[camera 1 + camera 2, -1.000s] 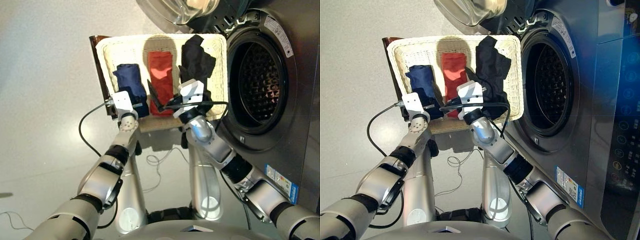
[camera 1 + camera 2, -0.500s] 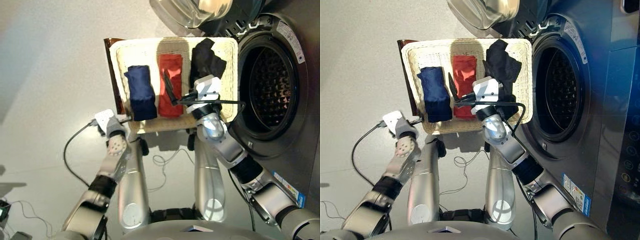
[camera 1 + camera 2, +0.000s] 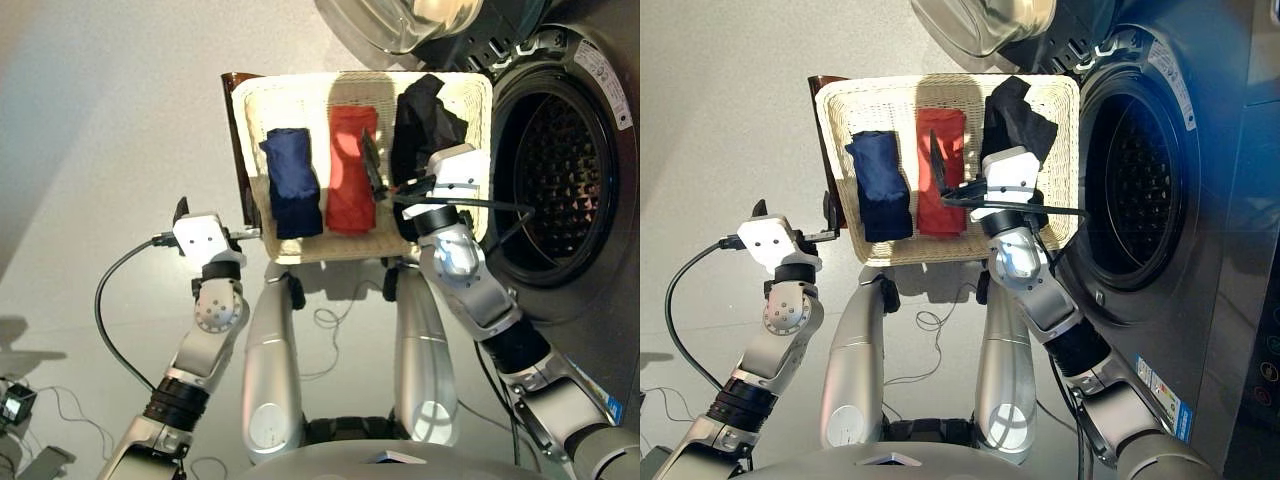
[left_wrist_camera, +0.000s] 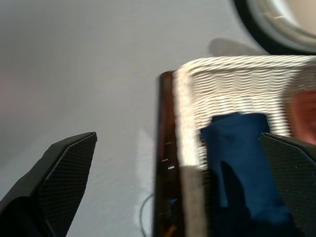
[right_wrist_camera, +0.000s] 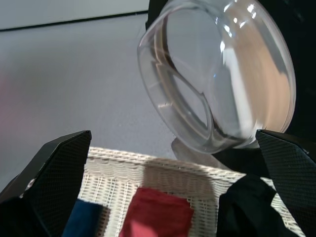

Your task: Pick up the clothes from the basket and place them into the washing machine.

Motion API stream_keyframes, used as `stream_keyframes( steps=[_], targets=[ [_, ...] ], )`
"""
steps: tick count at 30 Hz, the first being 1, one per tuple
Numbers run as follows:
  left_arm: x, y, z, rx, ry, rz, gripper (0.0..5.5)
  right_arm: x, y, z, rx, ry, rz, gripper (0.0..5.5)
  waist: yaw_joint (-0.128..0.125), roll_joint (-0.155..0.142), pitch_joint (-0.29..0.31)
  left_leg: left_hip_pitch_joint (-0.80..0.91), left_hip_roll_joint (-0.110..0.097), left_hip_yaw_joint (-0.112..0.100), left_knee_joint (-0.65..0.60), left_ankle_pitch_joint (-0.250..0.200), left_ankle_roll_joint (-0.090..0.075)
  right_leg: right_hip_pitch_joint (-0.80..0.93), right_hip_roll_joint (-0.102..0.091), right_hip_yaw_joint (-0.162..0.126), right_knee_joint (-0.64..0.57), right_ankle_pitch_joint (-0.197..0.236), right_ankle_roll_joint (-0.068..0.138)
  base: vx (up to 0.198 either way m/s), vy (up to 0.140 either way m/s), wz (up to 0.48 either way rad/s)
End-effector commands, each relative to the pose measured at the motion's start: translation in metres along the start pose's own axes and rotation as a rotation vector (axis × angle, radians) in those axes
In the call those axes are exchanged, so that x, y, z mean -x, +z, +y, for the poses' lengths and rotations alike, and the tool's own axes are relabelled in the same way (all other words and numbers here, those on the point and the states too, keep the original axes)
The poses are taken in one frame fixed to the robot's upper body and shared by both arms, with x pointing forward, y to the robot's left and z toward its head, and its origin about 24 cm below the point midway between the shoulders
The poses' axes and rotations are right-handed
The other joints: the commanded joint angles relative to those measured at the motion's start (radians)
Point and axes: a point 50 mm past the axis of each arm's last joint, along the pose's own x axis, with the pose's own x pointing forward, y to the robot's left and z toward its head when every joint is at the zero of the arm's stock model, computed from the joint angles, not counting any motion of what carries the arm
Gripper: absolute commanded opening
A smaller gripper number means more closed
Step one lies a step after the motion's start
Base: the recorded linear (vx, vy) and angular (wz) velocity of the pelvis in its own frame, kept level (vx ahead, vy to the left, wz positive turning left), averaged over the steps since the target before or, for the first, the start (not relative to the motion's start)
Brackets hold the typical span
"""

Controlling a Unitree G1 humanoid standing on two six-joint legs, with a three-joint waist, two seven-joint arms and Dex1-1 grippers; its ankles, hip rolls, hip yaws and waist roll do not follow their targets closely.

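The navy cloth [image 3: 294, 190] is lying in a narrow piece with a layered far end [image 3: 286, 138], so I expect it to stay a thick, long bundle when I pick it up.
The cream wicker basket [image 3: 360, 251] rests on a dark brown stand just left of the washing machine [image 3: 545, 170], whose drum is open. Side by side in the basket lie the navy cloth [image 3: 292, 182], the red cloth [image 3: 350, 170] and the crumpled black cloth [image 3: 425, 120]. My right gripper [image 3: 385, 178] hovers open above the gap between the red and black cloths, holding nothing. My left gripper [image 3: 793, 212] is open over the floor, outside the basket's left edge. The left wrist view looks at the basket rim [image 4: 190, 113] and the navy cloth [image 4: 244, 158].
The washer's round glass door [image 3: 430, 20] hangs open behind the basket and takes up the upper right of the right wrist view [image 5: 222, 74]. A dark brown strip [image 3: 238, 140] runs along the basket's left side. Loose cables [image 3: 325, 320] trail on the grey floor.
My left arm has drawn back out of the basket to the floor at its left. My right gripper has moved slightly to the right over the basket. The camera has shifted too.
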Motion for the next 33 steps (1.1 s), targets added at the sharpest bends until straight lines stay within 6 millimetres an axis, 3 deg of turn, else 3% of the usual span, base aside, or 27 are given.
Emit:
stream_keyframes(
  steps=[1,8,15,19,20,21,23,25,26,33],
  targets=[
    [-0.017,0.024,-0.039,0.109,-0.184,-0.13,5.5,-0.012,0.042,0.004,-0.083,0.055,-0.226,5.5,-0.025,0.017,-0.013,0.0,0.036,-0.022,0.14,-0.129,-0.049,-0.032,0.018,0.053,-0.041,0.046,0.031,0.0,0.0,0.0],
    [-0.04,0.021,-0.085,0.235,-0.274,-0.05,5.5,-0.026,0.052,0.008,-0.173,0.1,-0.236,5.5,-0.055,-0.027,-0.013,-0.011,0.04,-0.024,0.147,-0.126,-0.05,-0.039,0.025,0.061,-0.046,0.057,0.036,0.0,0.0,0.0],
    [-0.04,-0.002,-0.102,0.262,-0.283,0.097,5.5,-0.032,0.051,0.023,-0.224,0.167,-0.218,5.5,-0.06,-0.041,-0.013,-0.03,0.043,-0.023,0.157,-0.123,-0.049,-0.055,0.031,0.067,-0.044,0.063,0.037,0.0,0.0,0.0],
    [-0.045,-0.014,-0.102,0.298,-0.197,0.177,5.5,-0.034,0.047,0.033,-0.257,0.181,-0.193,5.5,-0.063,-0.05,-0.013,-0.049,0.044,-0.025,0.173,-0.124,-0.05,-0.07,0.034,0.068,-0.037,0.063,0.034,0.02,0.0,-0.003],
    [-0.044,-0.022,-0.101,0.3,-0.135,0.219,5.5,-0.032,0.043,0.037,-0.263,0.179,-0.167,5.5,-0.062,-0.053,-0.013,-0.033,0.045,-0.036,0.194,-0.16,-0.057,-0.05,0.034,0.067,-0.014,0.027,0.038,0.0,0.0,0.0],
    [-0.048,-0.018,-0.101,0.3,-0.136,0.202,5.5,-0.035,0.046,0.037,-0.257,0.182,-0.182,5.5,-0.063,-0.053,-0.013,-0.062,0.044,-0.031,0.183,-0.124,-0.05,-0.078,0.035,0.069,-0.028,0.062,0.033,0.0,0.0,0.0],
    [-0.051,-0.021,-0.102,0.319,-0.072,0.235,5.5,-0.036,0.045,0.039,-0.243,0.182,-0.173,5.5,-0.063,-0.058,-0.013,-0.077,0.044,-0.036,0.198,-0.128,-0.051,-0.087,0.034,0.068,-0.02,0.059,0.033,-0.053,-0.005,-0.019],
    [-0.055,-0.017,-0.103,0.338,-0.046,0.229,5.5,-0.036,0.044,0.038,-0.244,0.172,-0.168,5.5,-0.063,-0.062,-0.013,-0.094,0.043,-0.04,0.219,-0.135,-0.052,-0.102,0.034,0.07,-0.004,0.055,0.031,0.036,0.001,0.007],
    [-0.051,-0.021,-0.102,0.337,-0.033,0.248,5.5,-0.033,0.04,0.039,-0.248,0.168,-0.146,5.5,-0.063,-0.064,-0.013,-0.071,0.046,-0.046,0.241,-0.175,-0.059,-0.079,0.033,0.069,0.02,0.018,0.035,0.074,0.019,0.025],
    [-0.05,-0.02,-0.098,0.315,0.021,0.236,5.5,-0.03,0.038,0.036,-0.232,0.154,-0.134,5.5,-0.056,-0.077,-0.013,-0.108,0.05,-0.044,0.282,-0.191,-0.053,-0.115,0.035,0.075,0.045,0.016,0.034,0.011,0.004,0.005]
  ],
)
